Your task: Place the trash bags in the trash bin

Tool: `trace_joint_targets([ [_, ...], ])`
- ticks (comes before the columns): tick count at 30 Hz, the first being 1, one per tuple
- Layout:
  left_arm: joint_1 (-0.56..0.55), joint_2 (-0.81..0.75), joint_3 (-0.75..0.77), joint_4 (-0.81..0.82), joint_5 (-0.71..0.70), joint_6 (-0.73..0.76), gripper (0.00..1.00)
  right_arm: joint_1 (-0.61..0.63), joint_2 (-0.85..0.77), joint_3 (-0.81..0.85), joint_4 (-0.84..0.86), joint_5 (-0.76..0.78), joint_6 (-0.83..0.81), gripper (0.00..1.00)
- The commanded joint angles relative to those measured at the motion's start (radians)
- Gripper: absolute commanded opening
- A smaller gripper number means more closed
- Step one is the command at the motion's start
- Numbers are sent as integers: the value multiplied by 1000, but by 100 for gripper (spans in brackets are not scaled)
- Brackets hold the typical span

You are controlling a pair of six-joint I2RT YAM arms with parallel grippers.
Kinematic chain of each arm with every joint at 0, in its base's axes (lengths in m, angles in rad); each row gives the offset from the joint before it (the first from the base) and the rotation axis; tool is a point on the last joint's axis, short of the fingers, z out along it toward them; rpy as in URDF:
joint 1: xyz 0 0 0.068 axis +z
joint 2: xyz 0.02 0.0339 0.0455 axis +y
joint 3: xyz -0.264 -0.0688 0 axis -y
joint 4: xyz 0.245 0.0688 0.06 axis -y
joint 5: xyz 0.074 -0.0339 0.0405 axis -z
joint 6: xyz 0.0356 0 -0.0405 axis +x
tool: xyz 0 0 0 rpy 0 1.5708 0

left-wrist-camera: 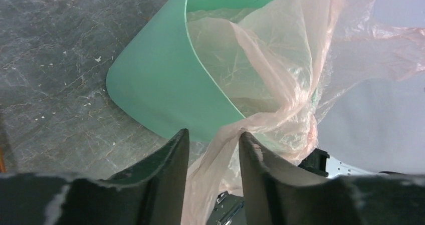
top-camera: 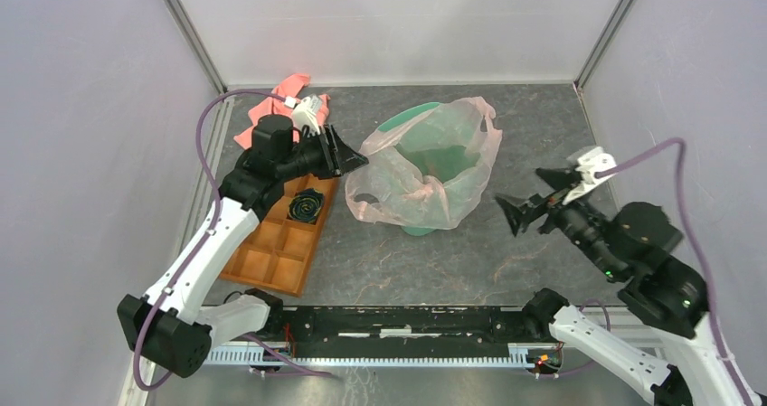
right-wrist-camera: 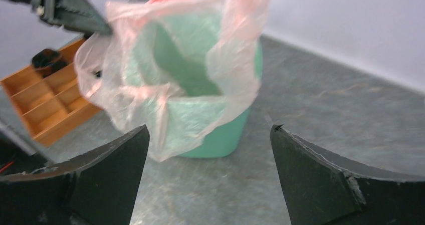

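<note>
The trash bag is hanging down the trash bin's near side and stops short of the bin's back rim. So next my right gripper grabs the bag's far corner and lowers it.
The mint-green trash bin stands mid-table. The pale pink translucent trash bag is draped over its opening and hangs down its near and left sides. My left gripper is at the bag's left edge. In the left wrist view, the left gripper has its fingers somewhat apart, and a strand of the bag runs between them, lying against the right finger, beside the bin. My right gripper is open and empty, right of the bin. In the right wrist view, this gripper faces the bin and bag.
An orange compartmented tray lies left of the bin with a black coiled item in one cell; it also shows in the right wrist view. A salmon-pink cloth lies at the back left. Enclosure walls stand on three sides.
</note>
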Motion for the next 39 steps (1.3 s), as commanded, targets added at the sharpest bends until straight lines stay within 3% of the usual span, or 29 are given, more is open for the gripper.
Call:
trace_joint_targets([
  [1,6,-63,8,-11,-37,50,56,1,95,172,-75,200,-189,98],
  [6,7,-84,0,-63,-58,68,67,2,382,349,66,207,-403,98],
  [11,7,-109,-5,-96,-71,74,72,3,604,519,117,201,-532,98],
  [13,7,-112,-15,-92,-69,70,71,2,656,519,156,246,-576,98],
  [14,7,-105,-30,-78,-62,66,63,0,694,463,238,337,-636,98],
  [17,6,-89,-29,-78,-54,65,59,-13,753,490,234,390,-637,98],
  [24,5,-85,-50,-90,-11,48,61,-50,782,515,228,286,-613,98],
  [31,7,-181,-78,-139,-39,31,72,-54,735,584,160,147,-519,98],
  [34,6,-225,-107,-140,-74,10,79,-54,701,580,164,135,-463,98],
  [39,6,-238,-194,-65,-52,-52,87,-58,731,631,165,161,-512,98],
])
